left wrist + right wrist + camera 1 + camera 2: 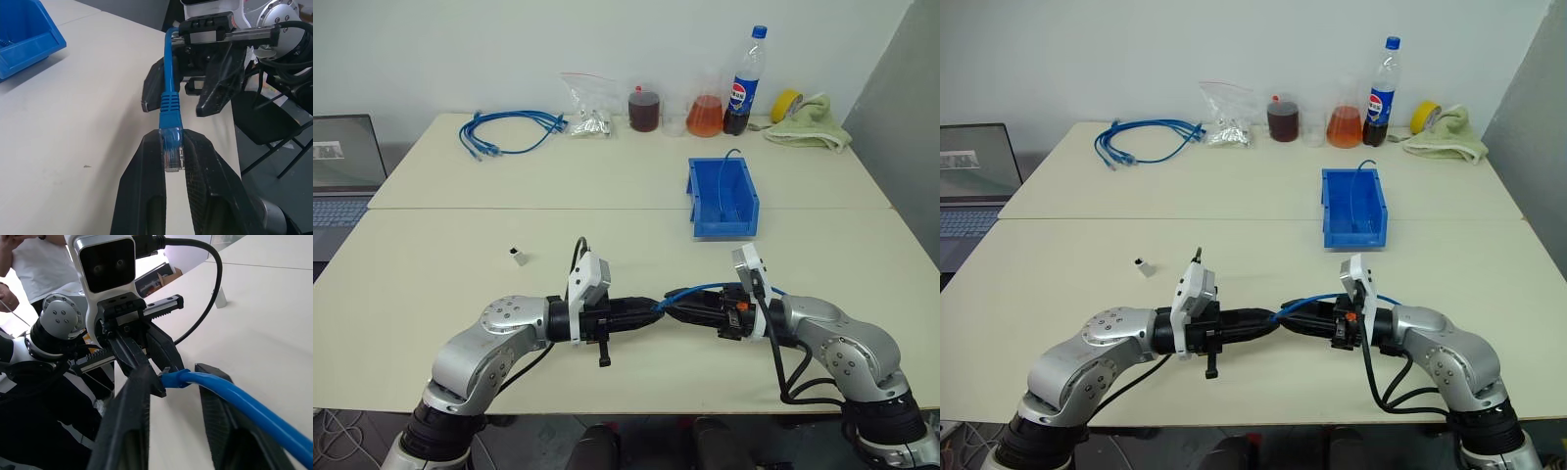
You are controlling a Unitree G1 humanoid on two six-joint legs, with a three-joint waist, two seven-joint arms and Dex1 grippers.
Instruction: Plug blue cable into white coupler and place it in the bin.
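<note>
The clear plug (172, 151) is covered by my left gripper, so my right gripper should close behind the blue boot. My left gripper will then be free to get the white coupler (519, 258).
My left gripper (172, 139) is shut on the clear plug (172, 152) of the blue cable (168, 73), held level above the near table. My right gripper (177, 370) faces it tip to tip. Its fingers stand apart on either side of the cable, just behind the plug's blue boot. From there the cable arcs back over my right wrist (705, 289). The white coupler (518, 257) stands alone on the table, left of and beyond my left arm. The bin (722, 199) sits past my right gripper, with a thin blue cable end rising out of it.
A coiled bundle of blue cables (509, 132) lies at the far left, and a laptop (342, 166) sits on a side surface. Along the back stand a plastic bag (587, 113), flasks, a cola bottle (744, 83), yellow tape and a green towel (813, 127). A person (29, 269) stands nearby.
</note>
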